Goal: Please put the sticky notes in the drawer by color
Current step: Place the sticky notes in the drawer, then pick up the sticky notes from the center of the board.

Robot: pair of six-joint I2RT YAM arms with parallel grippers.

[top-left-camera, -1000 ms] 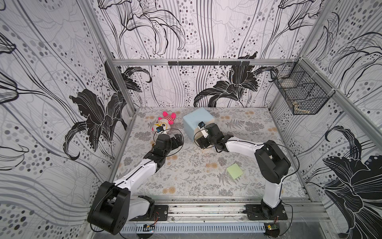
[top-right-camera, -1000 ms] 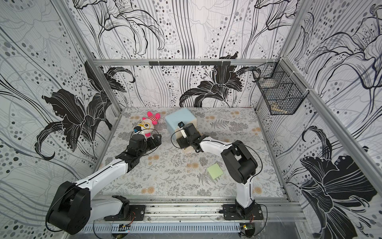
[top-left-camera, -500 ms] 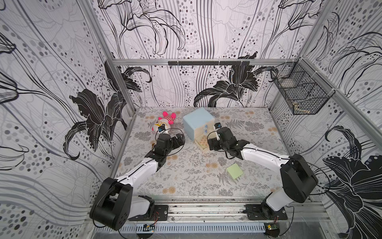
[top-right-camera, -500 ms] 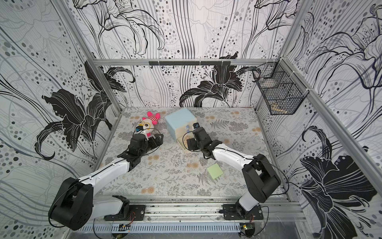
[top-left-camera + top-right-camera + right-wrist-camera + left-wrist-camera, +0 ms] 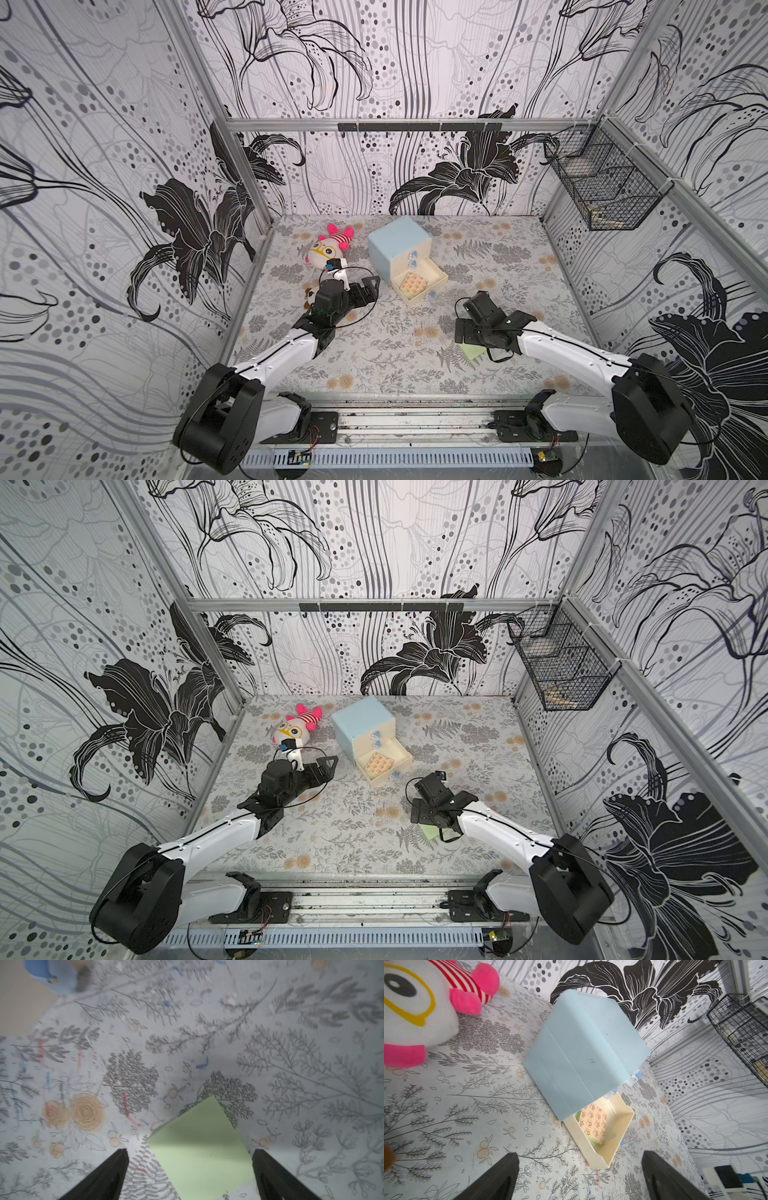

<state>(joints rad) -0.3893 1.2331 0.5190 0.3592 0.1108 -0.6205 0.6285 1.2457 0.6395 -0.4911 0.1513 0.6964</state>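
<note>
The light green sticky note (image 5: 202, 1150) is crooked between the fingers of the robot's right gripper, so the robot should turn that gripper square with the note's edges (image 5: 234, 1131) before it closes.
The drawer (image 5: 397, 245) (image 5: 361, 725) (image 5: 583, 1053) is a pale-blue chest at the back middle. Its bottom cream tray (image 5: 432, 286) (image 5: 616, 1147) is pulled out. Inside lies a pad (image 5: 413, 283) (image 5: 593, 1124) with a green edge and an orange-patterned face. A light green sticky note (image 5: 471, 353) (image 5: 430, 833) (image 5: 203, 1153) lies flat on the mat at front right. My right gripper (image 5: 465, 336) (image 5: 189, 1150) hangs open just above it, a finger on each side. My left gripper (image 5: 370, 289) (image 5: 580, 1154) is open and empty, left of the pulled-out tray.
A pink and white plush toy (image 5: 328, 251) (image 5: 415, 1005) lies left of the chest, close to my left wrist. A black wire basket (image 5: 602, 187) (image 5: 557, 667) hangs on the right wall. A small brown toy (image 5: 308, 296) peeks out beside my left arm.
My right arm has drawn back from the chest's front to the front right, over the green note. The bottom tray now stands pulled out. The left arm has hardly moved.
</note>
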